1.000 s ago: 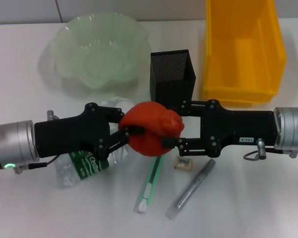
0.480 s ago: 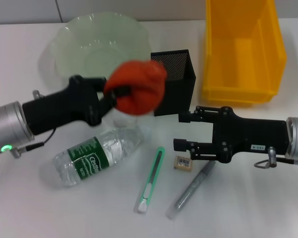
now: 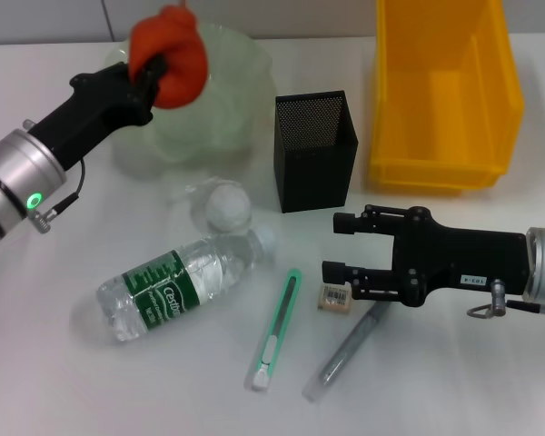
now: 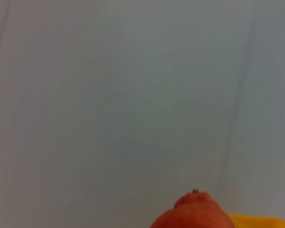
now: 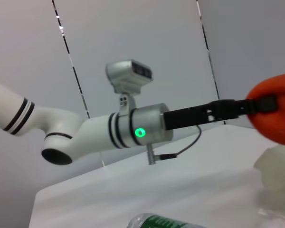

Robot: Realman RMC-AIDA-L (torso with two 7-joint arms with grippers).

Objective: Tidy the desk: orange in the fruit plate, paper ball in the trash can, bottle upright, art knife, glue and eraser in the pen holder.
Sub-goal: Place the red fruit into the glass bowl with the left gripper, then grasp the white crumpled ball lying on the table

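My left gripper should keep bringing in the orange [image 3: 178,56], which hangs above the empty fruit plate, until it is well inside the plate's rim [image 3: 193,123], then let it go.
My left gripper [image 3: 153,71] is shut on the orange [image 3: 174,44] and holds it above the back left rim of the pale green fruit plate [image 3: 220,91]. The orange also shows in the left wrist view [image 4: 194,216] and the right wrist view [image 5: 277,113]. My right gripper [image 3: 334,246] is open and empty, just above the eraser [image 3: 334,298]. The bottle [image 3: 177,283] lies on its side. The paper ball [image 3: 227,207] lies in front of the plate. The green art knife [image 3: 274,331] and the grey glue stick [image 3: 348,350] lie near the front. The black mesh pen holder [image 3: 314,150] stands in the middle.
The yellow bin [image 3: 443,86] stands at the back right, next to the pen holder. The white table [image 3: 490,381] runs on to the front edge. The right wrist view shows the left arm [image 5: 147,126] reaching over the table.
The right gripper let go of the orange and drew back to the right. The left gripper carried the orange up and back-left to above the plate.
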